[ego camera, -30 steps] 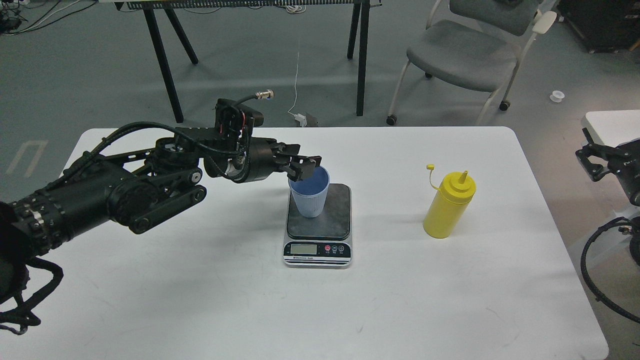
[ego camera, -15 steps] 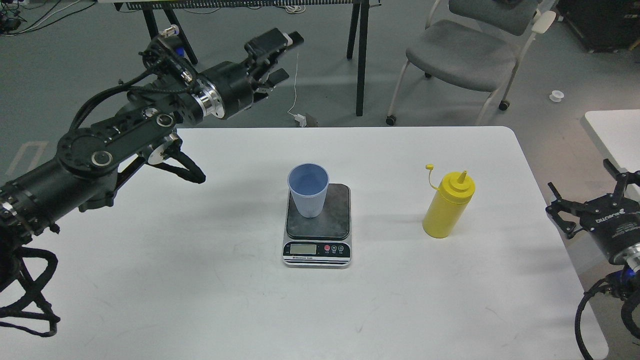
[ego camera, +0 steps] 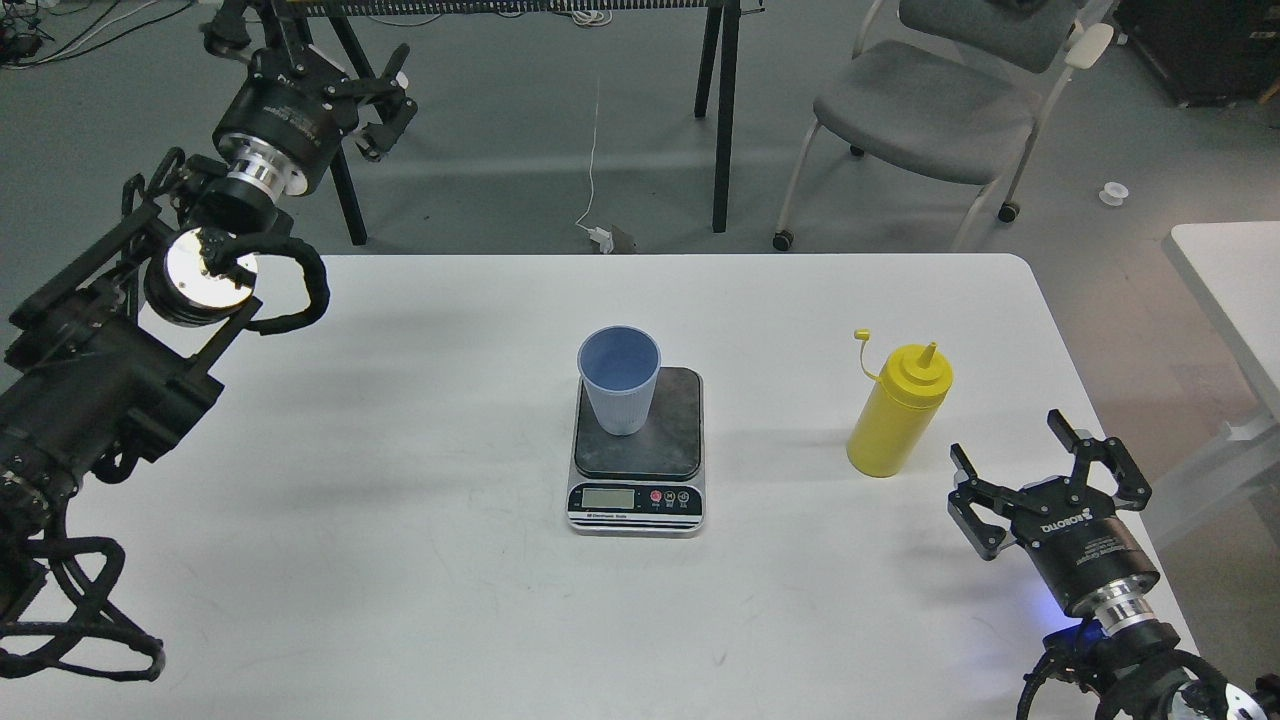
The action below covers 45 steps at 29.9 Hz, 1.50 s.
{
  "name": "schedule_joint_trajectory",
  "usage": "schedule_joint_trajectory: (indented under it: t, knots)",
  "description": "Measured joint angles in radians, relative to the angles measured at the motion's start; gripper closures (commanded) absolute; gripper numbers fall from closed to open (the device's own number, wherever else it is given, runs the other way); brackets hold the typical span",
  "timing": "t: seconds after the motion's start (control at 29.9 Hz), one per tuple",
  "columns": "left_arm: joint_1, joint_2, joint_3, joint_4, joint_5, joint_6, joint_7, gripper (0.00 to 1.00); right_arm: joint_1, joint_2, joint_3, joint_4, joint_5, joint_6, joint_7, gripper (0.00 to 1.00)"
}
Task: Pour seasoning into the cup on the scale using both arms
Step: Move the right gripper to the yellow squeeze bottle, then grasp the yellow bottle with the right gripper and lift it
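The thin tether [ego camera: 867, 364] is sticking out from the bottle's neck, so I expect the small cap [ego camera: 861, 335] to stay attached and point down next to the bottle's nozzle when I tip the bottle.
The light-blue ribbed cup [ego camera: 620, 385] stands upright on the back left of the scale [ego camera: 672, 432], whose dark platform and silver front with LCD sit mid-table. The yellow seasoning bottle [ego camera: 897, 415] stands upright to the right of the scale, with its small cap hanging off on its tether. My left gripper [ego camera: 305, 60] is open and empty, raised high at the far left, well away from the cup. My right gripper [ego camera: 1010, 445] is open and empty, low over the table just front-right of the bottle, with its fingers pointing toward the bottle and not touching it.
The white table [ego camera: 400, 560] carries only the scale and the bottle. Behind it stand black table legs [ego camera: 722, 110] and a grey chair [ego camera: 930, 100]. A second white table [ego camera: 1230, 270] is at the right edge. A white cable [ego camera: 595, 150] hangs to the floor.
My left gripper let go of the cup's rim, lifted and swung back to the far left. My right arm came in from the right edge to just beside the bottle. Cup and bottle stayed put.
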Motion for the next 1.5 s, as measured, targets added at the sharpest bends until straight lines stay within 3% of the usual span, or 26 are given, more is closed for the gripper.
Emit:
schedule_joint_trajectory:
  t: [0.27,0.74,1.14,1.27,1.44,1.5]
  knots:
    - [0.024,0.037,-0.002,0.000,-0.001,-0.007,-0.002,0.01,0.016,0.168,-0.016,-0.110,-0.002,0.000,0.000,0.01]
    - [0.024,0.071,0.005,-0.011,0.001,-0.004,0.000,0.01,0.141,0.192,-0.013,-0.211,-0.001,0.000,0.001,0.02]
    - [0.039,0.084,0.012,-0.022,0.001,-0.003,-0.001,0.01,0.275,0.304,-0.017,-0.369,0.000,0.000,0.002,0.06]
    - [0.041,0.084,0.012,-0.024,0.002,-0.002,-0.002,0.01,0.315,0.309,-0.021,-0.406,-0.001,0.000,0.002,0.20]
    - [0.041,0.085,0.014,-0.025,0.002,0.001,-0.001,0.01,0.338,0.310,-0.023,-0.425,-0.002,0.000,0.002,0.60]
    - [0.041,0.085,0.014,-0.025,0.002,0.001,0.000,0.01,0.344,0.310,-0.024,-0.425,-0.003,0.000,0.002,0.63]
